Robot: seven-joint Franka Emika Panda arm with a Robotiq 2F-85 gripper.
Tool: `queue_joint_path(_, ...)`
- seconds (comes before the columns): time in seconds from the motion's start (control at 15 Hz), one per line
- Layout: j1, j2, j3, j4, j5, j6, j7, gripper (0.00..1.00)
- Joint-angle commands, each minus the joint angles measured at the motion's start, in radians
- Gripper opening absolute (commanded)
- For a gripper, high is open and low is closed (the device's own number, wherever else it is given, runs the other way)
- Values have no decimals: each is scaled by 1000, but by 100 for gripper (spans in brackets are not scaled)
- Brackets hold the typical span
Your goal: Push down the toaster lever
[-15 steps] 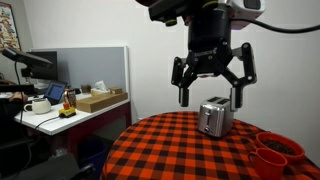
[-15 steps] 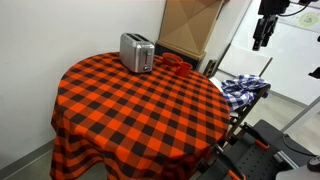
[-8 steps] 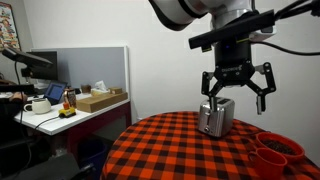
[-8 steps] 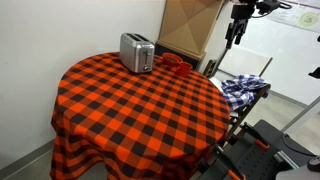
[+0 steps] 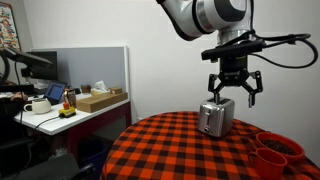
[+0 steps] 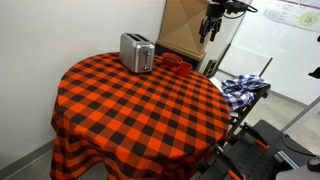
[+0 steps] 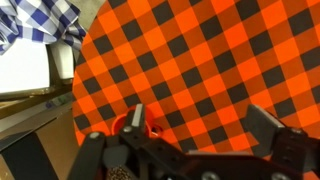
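Observation:
The silver toaster is well to the side of my gripper, which hangs high above the table. Next, I should swing outward to the toaster's near end before going down to the toaster's lever.
The silver toaster stands at the far edge of the round table with the red-black checked cloth; it also shows in an exterior view. My gripper hangs open and empty in the air, higher than the toaster and well to its side. In an exterior view the gripper is well apart from the toaster, beyond the table's edge. In the wrist view the open jaws look down on the checked cloth. The toaster is out of the wrist view. I can make out the lever on the toaster's front.
A red bowl and a red mug sit next to the toaster on the table, also in an exterior view and by one jaw. A blue checked cloth lies beside the table. A cardboard box stands behind it. A desk stands farther off.
The gripper has moved across the scene toward the toaster and away from the camera, staying open. The toaster has not moved.

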Motion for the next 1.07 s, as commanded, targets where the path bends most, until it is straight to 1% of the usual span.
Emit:
queue_joint_path(0.0, 7, 87, 24, 137, 56, -10, 2, 100)
queue_joint_path(0.2, 10, 131, 47, 214, 80, -17, -14, 100)
queue_joint_path(0.27, 10, 86, 37, 142, 51, -3, -2, 100)
queue_joint_path(0.4, 12, 109, 45, 177, 55, -4, -2, 100)
queue_joint_path(0.6, 11, 118, 45, 188, 55, -4, -2, 100)
queue_joint_path(0.67, 11, 118, 45, 188, 55, -4, -2, 100)
queue_joint_path(0.73, -1, 98, 42, 156, 68, 0, -8, 100)
queue_joint_path(0.8, -5, 100, 39, 149, 70, 2, -8, 100)
queue_joint_path(1.0, -20, 164, 57, 190, 104, 8, -50, 100)
